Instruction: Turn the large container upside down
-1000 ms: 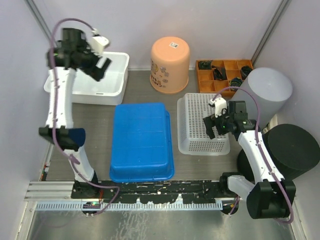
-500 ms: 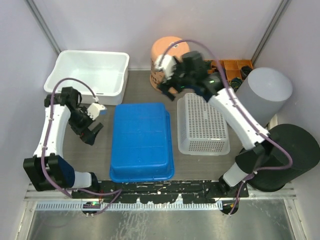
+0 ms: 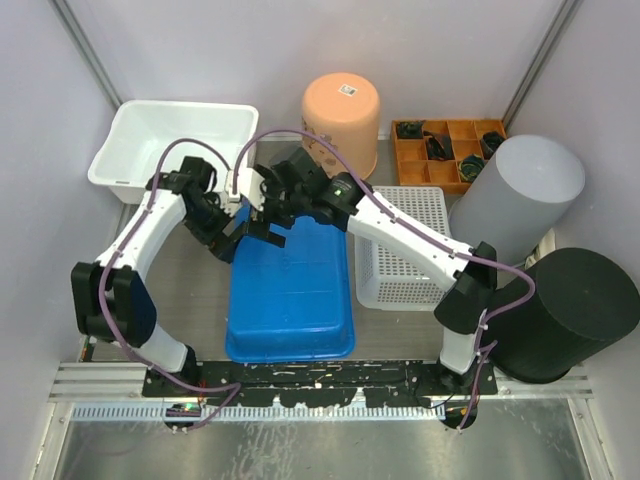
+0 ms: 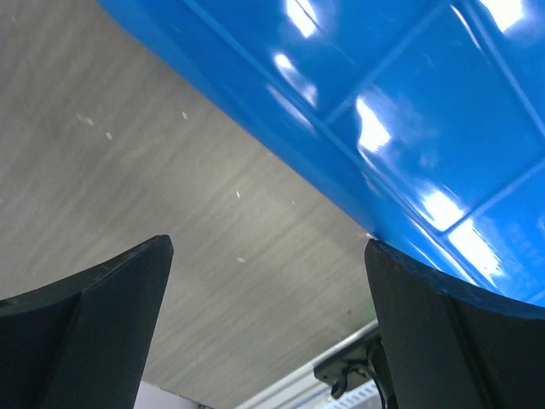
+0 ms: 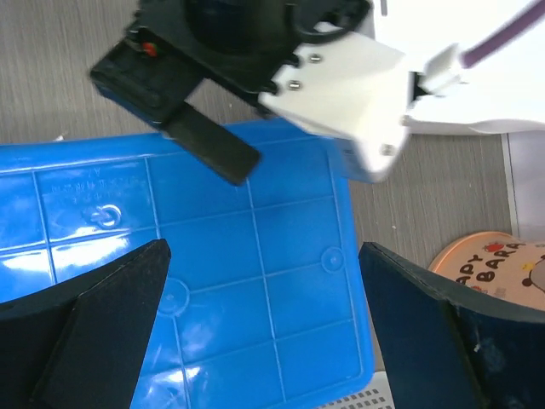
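Note:
The blue container [image 3: 290,290] lies bottom-up and the white tub stands open side up, so the robot's left gripper should move outward, take hold of the tub's rim [image 3: 248,140] and turn the tub over.
The large blue container [image 3: 290,290] lies bottom-up on the table in the middle; it also shows in the left wrist view [image 4: 409,111] and the right wrist view [image 5: 213,281]. My left gripper [image 3: 232,243] is open at its far left corner, and its right finger [image 4: 443,341] touches the container's rim. In the right wrist view the left gripper [image 5: 217,158] rests one finger on the container's far edge. My right gripper [image 3: 265,225] is open and empty, hovering just above the far part of the container's ribbed bottom [image 5: 264,324].
A white tub [image 3: 175,107] stands at the back left, an upturned orange bucket [image 3: 341,115] behind the container, a white perforated basket [image 3: 400,270] to its right. An orange organizer [image 3: 440,150], a grey cylinder [image 3: 520,195] and a black cylinder [image 3: 575,310] crowd the right side.
Both arms have swung in to the container's far edge: the left from the left side, the right from over the white basket. The container has shifted slightly.

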